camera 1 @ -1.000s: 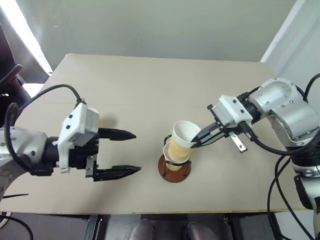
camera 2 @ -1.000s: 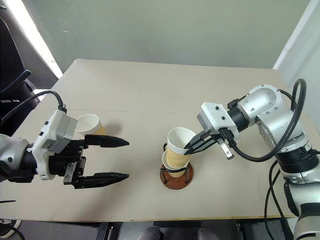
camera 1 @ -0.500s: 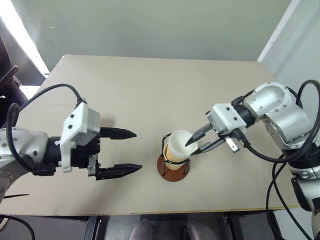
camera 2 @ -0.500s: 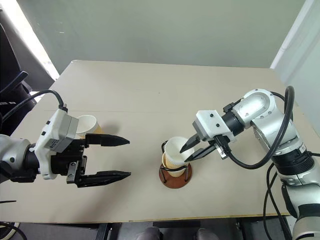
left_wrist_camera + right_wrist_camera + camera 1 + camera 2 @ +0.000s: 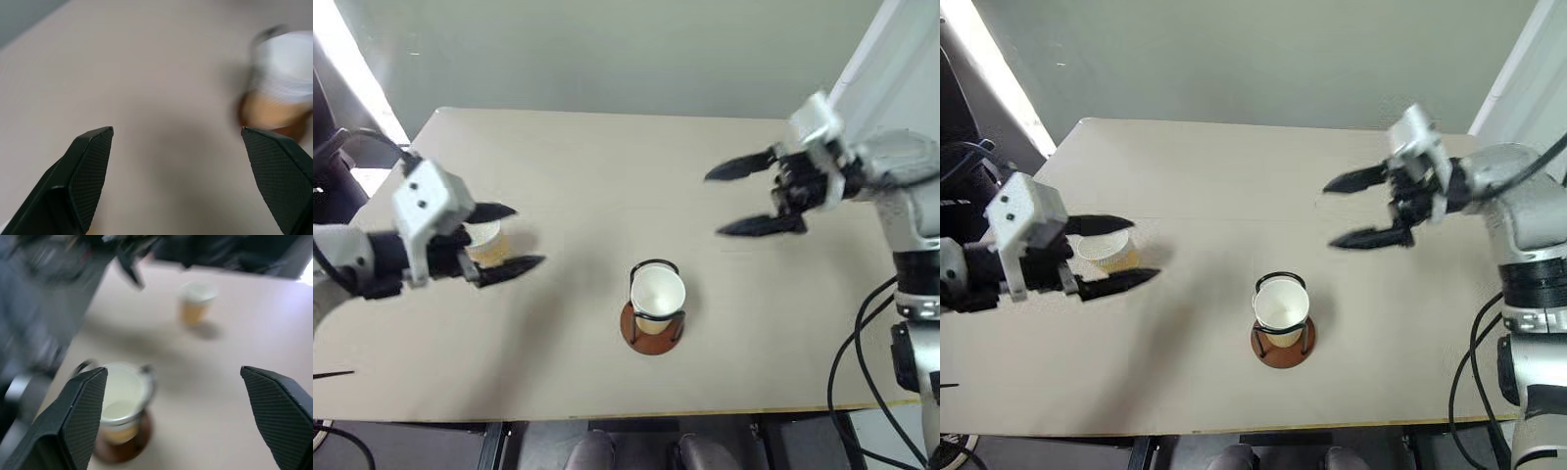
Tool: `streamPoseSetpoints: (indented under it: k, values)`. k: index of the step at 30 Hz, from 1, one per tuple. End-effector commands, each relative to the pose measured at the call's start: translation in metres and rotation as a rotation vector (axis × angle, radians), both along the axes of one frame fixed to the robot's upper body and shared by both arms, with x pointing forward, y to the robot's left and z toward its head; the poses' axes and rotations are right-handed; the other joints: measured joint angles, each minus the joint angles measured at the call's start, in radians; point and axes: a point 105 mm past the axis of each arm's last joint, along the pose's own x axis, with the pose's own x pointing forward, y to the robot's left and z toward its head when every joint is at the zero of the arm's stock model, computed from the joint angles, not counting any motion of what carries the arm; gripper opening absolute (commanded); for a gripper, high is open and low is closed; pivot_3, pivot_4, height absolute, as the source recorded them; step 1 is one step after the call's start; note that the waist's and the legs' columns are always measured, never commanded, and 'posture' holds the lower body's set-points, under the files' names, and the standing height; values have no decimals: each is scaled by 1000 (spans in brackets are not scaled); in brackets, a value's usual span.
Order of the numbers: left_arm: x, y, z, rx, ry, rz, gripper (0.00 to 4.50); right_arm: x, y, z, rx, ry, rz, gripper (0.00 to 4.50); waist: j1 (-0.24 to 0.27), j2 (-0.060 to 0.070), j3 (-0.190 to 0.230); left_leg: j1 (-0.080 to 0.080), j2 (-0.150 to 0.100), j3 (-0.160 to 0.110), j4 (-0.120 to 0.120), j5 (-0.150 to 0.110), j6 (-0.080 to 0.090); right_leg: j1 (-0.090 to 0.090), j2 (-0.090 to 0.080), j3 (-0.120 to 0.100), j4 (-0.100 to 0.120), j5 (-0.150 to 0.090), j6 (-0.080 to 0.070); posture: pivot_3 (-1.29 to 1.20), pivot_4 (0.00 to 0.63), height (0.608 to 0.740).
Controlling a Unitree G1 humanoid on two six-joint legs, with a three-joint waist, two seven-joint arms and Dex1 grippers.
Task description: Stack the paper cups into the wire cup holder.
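Observation:
The loose paper cup (image 5: 487, 244) will go almost all the way into the seated paper cup's wide opening (image 5: 658, 290) when I lower it, because that opening is open and empty.
The wire cup holder (image 5: 652, 333) stands on the table near the front middle, with a paper cup (image 5: 658, 292) seated upright in it, white mouth up. Another paper cup (image 5: 485, 242) stands at the left. My left gripper (image 5: 530, 234) is open, one finger on each side of that cup in the head views; I cannot tell whether it touches it. My right gripper (image 5: 713, 205) hangs wide open and empty, back and to the right of the holder. The right wrist view shows the holder's cup (image 5: 120, 396) and the loose cup (image 5: 195, 301).
The tan table (image 5: 607, 147) stretches back to a grey-green wall. Its front edge runs just below the holder. A white wall panel (image 5: 891, 69) rises at the right behind my right arm. Dark equipment (image 5: 328, 147) stands off the table's left edge.
My right gripper opened and let go of the cup, which dropped into the holder's cup. It then pulled up and away to the right. My left gripper swung left to the loose cup.

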Motion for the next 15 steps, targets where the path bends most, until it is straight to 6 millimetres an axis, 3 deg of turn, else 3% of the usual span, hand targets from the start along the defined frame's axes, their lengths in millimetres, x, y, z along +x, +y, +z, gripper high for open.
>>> streamPoseSetpoints:
  k: [1,7,15]
  values:
    - [11,28,4,134,-58,100,4500,6,-25,10,152,61,-41,4475,1,0,0,-1,0,0,0,0,0,-1,0,0,0,0,0,0,150,740]
    - [20,60,-24,300,-2,210,4500,-14,-18,11,171,51,36,4475,-1,1,0,-4,1,2,-6,1,-2,-4,0,-1,2,1,-2,0,150,740]
    - [28,68,-38,312,30,222,4500,-20,-17,12,160,26,18,4475,1,0,0,-10,3,1,-4,1,-2,-10,1,-2,2,2,-3,0,150,740]
